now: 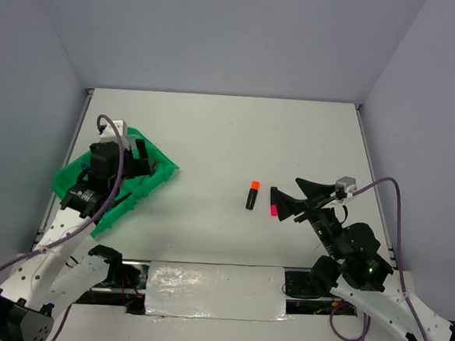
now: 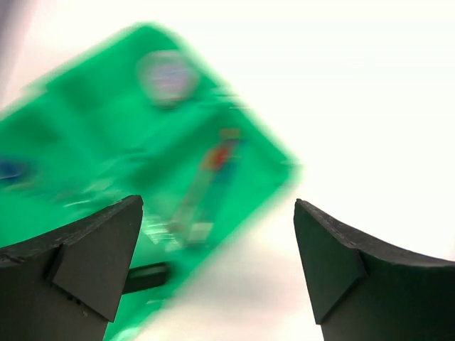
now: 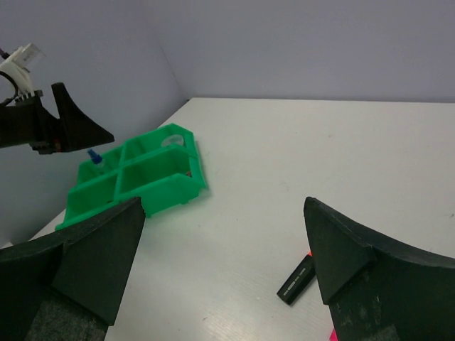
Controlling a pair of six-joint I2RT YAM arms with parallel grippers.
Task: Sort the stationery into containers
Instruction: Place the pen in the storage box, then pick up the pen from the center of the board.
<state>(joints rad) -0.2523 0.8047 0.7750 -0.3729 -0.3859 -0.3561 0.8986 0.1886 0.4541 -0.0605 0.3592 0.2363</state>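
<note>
Next, I move my right gripper back before my left gripper takes the orange highlighter [image 1: 252, 196], because my right gripper crowds the space [image 1: 265, 200] beside it.
The green tray [image 1: 159, 171] sits at the table's left. My left gripper [image 1: 142, 158] hangs over it, open and empty. In the blurred left wrist view, the tray [image 2: 106, 135] holds a round clear tub [image 2: 167, 77], a red pen [image 2: 213, 167], something blue [image 2: 11, 169] and a black highlighter [image 2: 146, 275], with my left gripper [image 2: 217, 263] above its edge. An orange-ended highlighter [image 1: 252, 194] and a pink-ended one [image 1: 274, 210] lie on the table at centre right. My right gripper [image 1: 294, 194] is open and empty beside them. The right wrist view shows my right gripper [image 3: 224, 263], the orange highlighter [image 3: 297, 278] and the tray [image 3: 153, 185].
Grey walls close in the white table on three sides. A foil-covered strip [image 1: 211, 290] lies between the arm bases at the near edge. A blue-capped bottle [image 3: 93, 156] stands in the tray's far-left compartment.
</note>
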